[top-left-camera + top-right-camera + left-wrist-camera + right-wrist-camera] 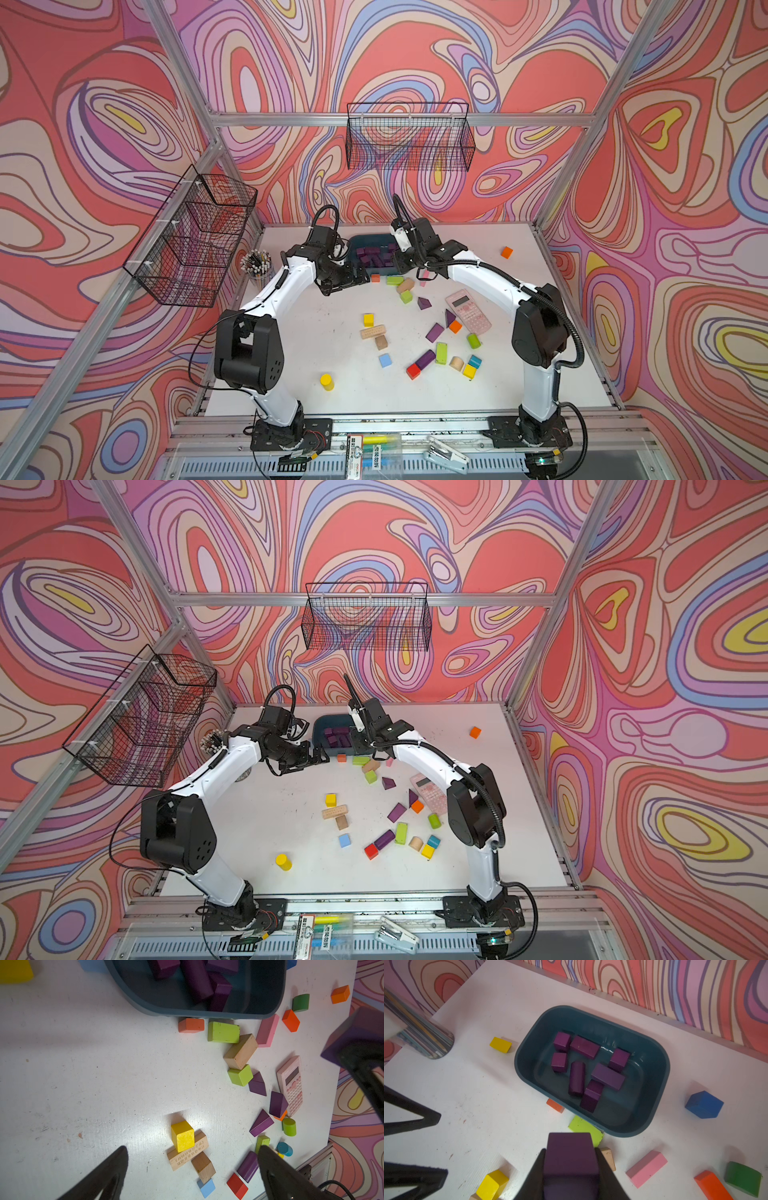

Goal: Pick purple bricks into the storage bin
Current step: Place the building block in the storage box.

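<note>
My right gripper has the purple brick higher than the bin's near rim with the way in open, so it should keep going to the bin's middle and release there.
The teal storage bin stands at the back of the table, also in both top views, and several purple bricks lie inside it. My right gripper is shut on a purple brick and hovers just in front of the bin's near rim. To the bin's left my left gripper hangs open and empty above the table. Loose purple bricks lie mid-table: wedges and a bar.
Blocks of other colours crowd the bin's front edge: orange, green, plain wood, a pink bar. A pink calculator lies to the right, a pen cup at the back left. Black wire baskets hang on the walls.
</note>
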